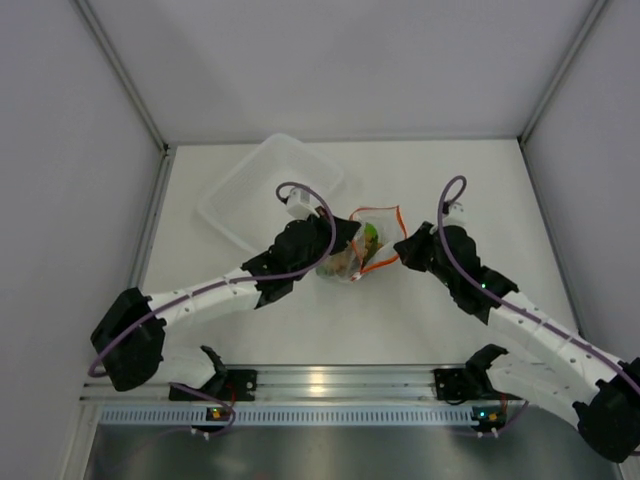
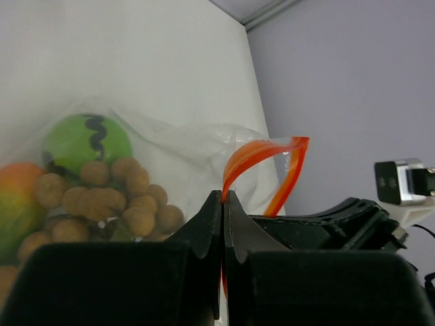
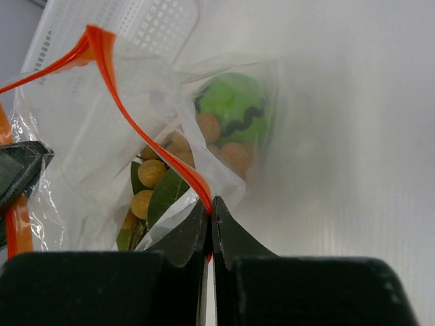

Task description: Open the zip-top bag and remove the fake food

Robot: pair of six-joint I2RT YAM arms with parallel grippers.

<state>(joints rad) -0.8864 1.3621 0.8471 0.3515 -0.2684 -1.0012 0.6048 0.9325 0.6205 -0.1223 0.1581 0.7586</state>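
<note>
The zip-top bag's opening (image 1: 383,232) points toward my right gripper. My right gripper should turn the bag's zip strip (image 1: 400,220) around toward my left gripper before my left gripper reaches inside.
The clear zip-top bag (image 1: 362,247) lies mid-table between both arms, its red-orange zip strip (image 1: 383,240) spread apart into a loop. Inside the bag sits the fake food: a green ball with dark marks (image 2: 87,140) (image 3: 234,102), a cluster of tan-brown balls with green leaves (image 2: 109,197) (image 3: 160,183) and an orange-and-green mango shape (image 2: 17,200). My left gripper (image 2: 224,193) (image 1: 335,235) is shut on one side of the zip strip (image 2: 255,153). On the opposite side of the strip (image 3: 146,132), my right gripper (image 3: 211,202) (image 1: 405,250) is shut too.
A rigid white rectangular tray (image 1: 268,188) (image 3: 112,34) stands at the back left, just behind the left wrist. White walls and metal frame posts enclose the table. The mounting rail (image 1: 320,385) runs along the near edge.
</note>
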